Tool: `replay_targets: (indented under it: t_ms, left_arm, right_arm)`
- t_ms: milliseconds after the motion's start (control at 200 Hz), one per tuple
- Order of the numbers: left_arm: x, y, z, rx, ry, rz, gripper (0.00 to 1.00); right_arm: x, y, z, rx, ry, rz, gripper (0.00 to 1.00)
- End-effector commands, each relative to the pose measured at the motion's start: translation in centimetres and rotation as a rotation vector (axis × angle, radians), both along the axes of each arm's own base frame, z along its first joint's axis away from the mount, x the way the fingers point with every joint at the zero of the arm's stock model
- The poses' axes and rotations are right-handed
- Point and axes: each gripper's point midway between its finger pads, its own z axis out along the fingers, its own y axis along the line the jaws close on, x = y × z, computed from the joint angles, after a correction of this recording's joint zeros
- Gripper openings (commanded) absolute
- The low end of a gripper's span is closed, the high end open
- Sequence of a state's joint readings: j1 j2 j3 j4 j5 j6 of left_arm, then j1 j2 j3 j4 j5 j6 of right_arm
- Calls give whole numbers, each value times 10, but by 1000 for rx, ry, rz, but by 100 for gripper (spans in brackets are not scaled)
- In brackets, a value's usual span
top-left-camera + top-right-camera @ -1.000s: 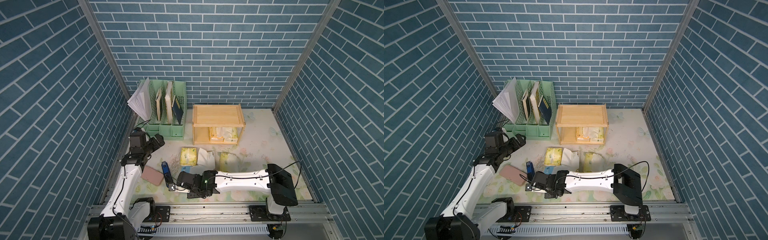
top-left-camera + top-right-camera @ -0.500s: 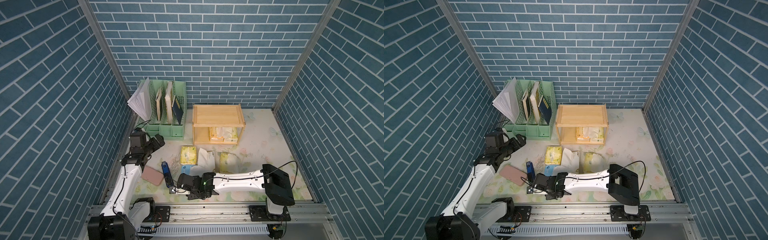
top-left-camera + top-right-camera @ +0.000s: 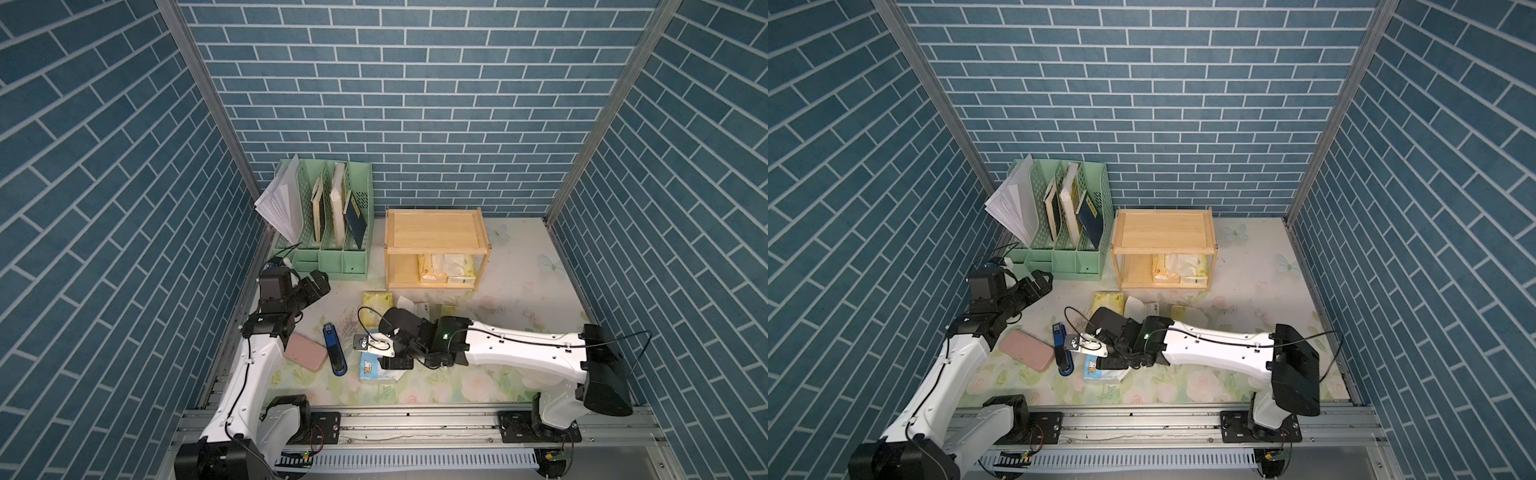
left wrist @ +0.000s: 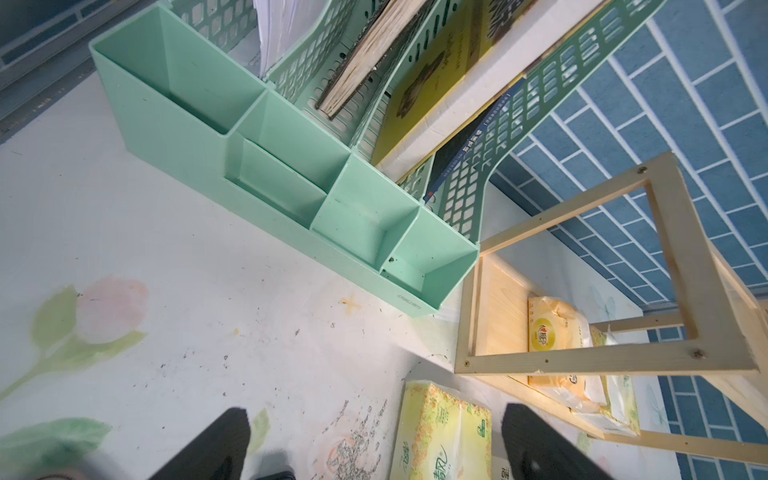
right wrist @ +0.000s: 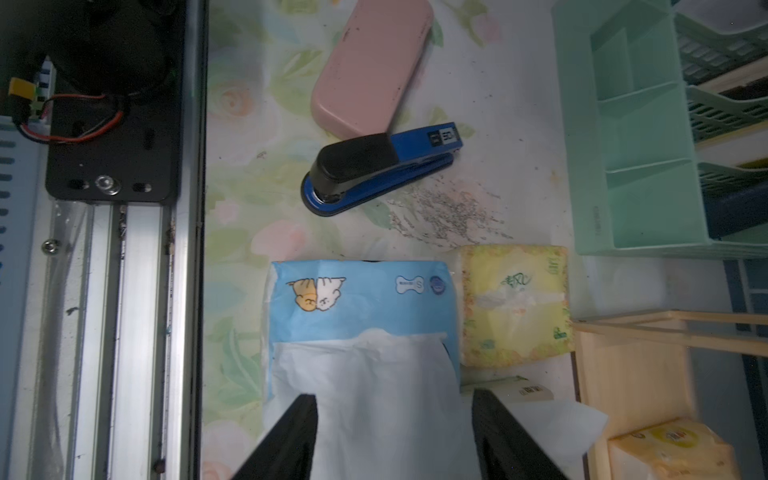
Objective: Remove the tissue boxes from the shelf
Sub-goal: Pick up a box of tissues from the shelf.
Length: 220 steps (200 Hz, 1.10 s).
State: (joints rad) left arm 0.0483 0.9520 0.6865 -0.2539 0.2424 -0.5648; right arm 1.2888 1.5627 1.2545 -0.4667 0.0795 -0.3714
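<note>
My open right gripper should go toward the lower level (image 3: 405,274) next until its fingers are on both sides of the peach tissue box (image 3: 432,267), which lies at the shelf's open front.
The wooden shelf (image 3: 434,222) stands at the back; its top board is bare. Two tissue boxes, a peach one (image 3: 432,268) and a yellowish one (image 3: 459,270), lie on its lower tier. On the table in front lie a yellow pack (image 3: 376,301), a white pack (image 3: 415,309) and another yellow pack (image 3: 451,311), the last two partly hidden by my right arm. A light blue pack (image 5: 357,299) lies near the front rail. My right gripper (image 5: 395,399) is open over its protruding white tissue. My left gripper (image 4: 374,419) hangs open near the organizer, holding nothing.
A mint-green file organizer (image 3: 328,224) with papers and books stands left of the shelf. A pink flat case (image 3: 305,353) and a blue stapler (image 3: 334,347) lie at the front left beside the blue pack. Brick walls close in three sides; the rail (image 3: 415,419) runs along the front.
My right gripper's jaws have gone from shut to apart, letting go of the light blue pack, which now shows on the table. The left arm has not moved.
</note>
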Motion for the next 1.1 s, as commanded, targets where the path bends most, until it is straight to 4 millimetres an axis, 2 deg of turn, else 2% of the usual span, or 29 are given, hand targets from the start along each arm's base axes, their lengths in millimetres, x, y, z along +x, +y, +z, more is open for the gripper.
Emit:
replay_targets:
  t_ms: [0, 215, 290, 480, 720, 950, 1095]
  left_arm:
    - [-5, -6, 3, -15, -41, -34, 100]
    - [-13, -3, 4, 2, -63, -24, 100]
    - [-13, 0, 6, 11, -74, -5, 100]
    - [-15, 10, 11, 23, -106, 55, 100]
    - [-16, 16, 11, 32, -111, 94, 100]
    - [-15, 17, 6, 31, -91, 99, 100]
    - [-15, 18, 2, 31, -81, 106, 100]
  right_arm:
    - [23, -27, 2, -15, -31, -23, 64]
    - [91, -85, 4, -11, -162, -183, 61]
    - [105, -99, 4, -3, -188, -200, 61]
    - [137, -129, -11, -43, -286, -242, 61]
    - [176, -141, -24, -92, -446, -266, 61]
    - [206, -145, -48, -241, -562, -210, 57]
    - [222, -139, -53, -267, -610, -189, 57]
